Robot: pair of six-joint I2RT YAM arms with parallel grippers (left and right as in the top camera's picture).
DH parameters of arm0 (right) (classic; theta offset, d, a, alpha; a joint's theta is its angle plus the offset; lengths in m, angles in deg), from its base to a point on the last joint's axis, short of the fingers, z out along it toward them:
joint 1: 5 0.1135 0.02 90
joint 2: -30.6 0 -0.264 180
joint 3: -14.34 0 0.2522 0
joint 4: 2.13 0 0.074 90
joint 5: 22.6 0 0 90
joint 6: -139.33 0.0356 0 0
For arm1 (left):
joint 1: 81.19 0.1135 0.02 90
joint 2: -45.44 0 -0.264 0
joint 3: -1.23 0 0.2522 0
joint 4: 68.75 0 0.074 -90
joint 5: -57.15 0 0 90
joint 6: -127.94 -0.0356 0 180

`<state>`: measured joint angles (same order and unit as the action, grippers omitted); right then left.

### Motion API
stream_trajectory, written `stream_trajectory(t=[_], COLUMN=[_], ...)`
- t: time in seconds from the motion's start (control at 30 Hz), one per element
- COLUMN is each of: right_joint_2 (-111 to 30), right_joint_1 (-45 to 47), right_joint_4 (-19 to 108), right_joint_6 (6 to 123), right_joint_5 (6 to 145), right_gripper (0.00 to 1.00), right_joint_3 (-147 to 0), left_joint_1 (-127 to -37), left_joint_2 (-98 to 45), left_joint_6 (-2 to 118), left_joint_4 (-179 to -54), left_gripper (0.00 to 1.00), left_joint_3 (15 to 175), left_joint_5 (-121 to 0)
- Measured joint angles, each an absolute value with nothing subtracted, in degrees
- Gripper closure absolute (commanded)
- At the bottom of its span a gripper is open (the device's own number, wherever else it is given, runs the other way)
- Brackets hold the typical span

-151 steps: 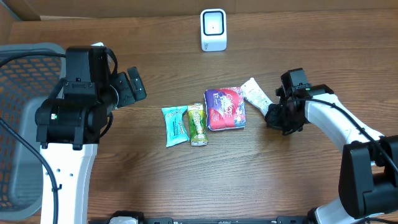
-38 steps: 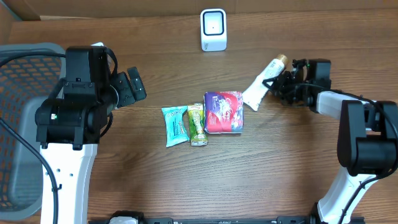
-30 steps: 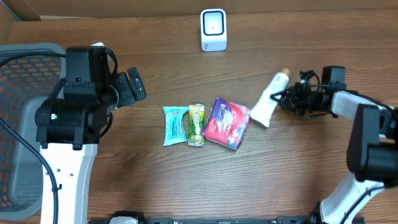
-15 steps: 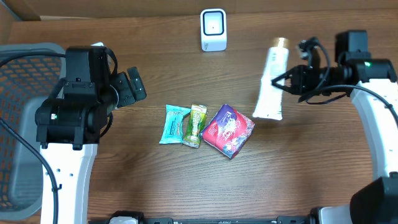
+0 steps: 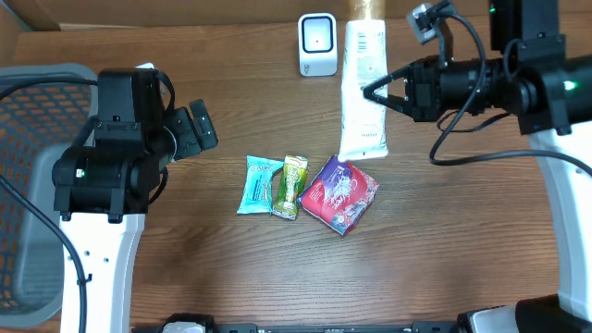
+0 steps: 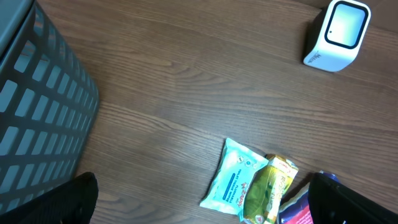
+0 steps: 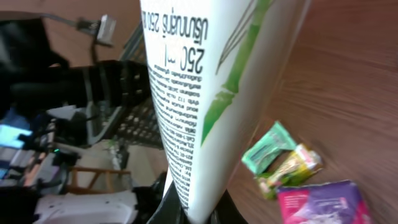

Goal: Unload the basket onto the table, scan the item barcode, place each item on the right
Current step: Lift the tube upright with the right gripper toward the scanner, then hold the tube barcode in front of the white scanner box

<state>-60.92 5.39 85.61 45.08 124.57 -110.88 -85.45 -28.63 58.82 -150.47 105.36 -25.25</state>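
Next, my right gripper swings the tube crosswise over the scanner's window (image 5: pixel 317 35), because the tube hangs beside the scanner with its gold cap (image 5: pixel 367 9) toward the back.
A white tube (image 5: pixel 363 83) with a gold cap hangs above the table, just right of the white scanner (image 5: pixel 317 43) at the back. My right gripper (image 5: pixel 381 92) is shut on the tube's middle, coming in from the right. In the right wrist view the tube (image 7: pixel 199 81) fills the frame, its printed text and a green bamboo drawing facing the camera, and the jaws pinch its middle at the bottom edge. My left gripper (image 5: pixel 196 131) stands open and empty at the left, away from the tube. A barcode is visible on the tube, near its cap.
A teal packet (image 5: pixel 258 184), a green packet (image 5: pixel 290 186) and a purple pack (image 5: pixel 341 193) lie in a row mid-table, below the tube. A grey mesh basket (image 5: pixel 37 185) stands at the left edge. The left wrist view shows the scanner (image 6: pixel 339 34) and the teal packet (image 6: pixel 235 180).
My right arm has lifted the tube off the table and carried it back and left, to beside the scanner. The packets were nudged a little. The left arm has not moved.
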Motion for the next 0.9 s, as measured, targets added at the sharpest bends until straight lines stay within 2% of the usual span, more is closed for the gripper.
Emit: stream_trajectory(t=[0.27,0.4,0.53,0.63,0.73,0.9], right_joint_2=[-61.0,-61.0,-61.0,-61.0,-61.3,-65.2], right_joint_1=[7.2,7.2,7.2,7.9,11.7,19.5], right_joint_4=[89.2,86.0,77.7,70.5,65.8,59.9], right_joint_6=[42.6,42.3,47.2,53.8,58.3,56.2], right_joint_5=[129.8,132.0,129.1,118.8,97.4,71.0], right_gripper=[0.97,0.96,0.96,0.96,0.96,0.96], right_joint_3=[-110.8,-110.6,-110.5,-110.5,-110.4,-110.5], left_joint_1=[-85.4,-85.4,-85.4,-85.4,-85.4,-85.4], left_joint_2=[-28.6,-28.6,-28.6,-28.6,-28.6,-28.6], left_joint_6=[58.8,58.8,58.8,58.8,58.8,58.8], left_joint_4=[-150.5,-150.5,-150.5,-150.5,-150.5,-150.5], left_gripper=[0.0,0.0,0.01,0.0,0.0,0.01], left_joint_3=[105.4,105.4,105.4,105.4,105.4,105.4], left_joint_5=[-25.3,-25.3,-25.3,-25.3,-25.3,-25.3])
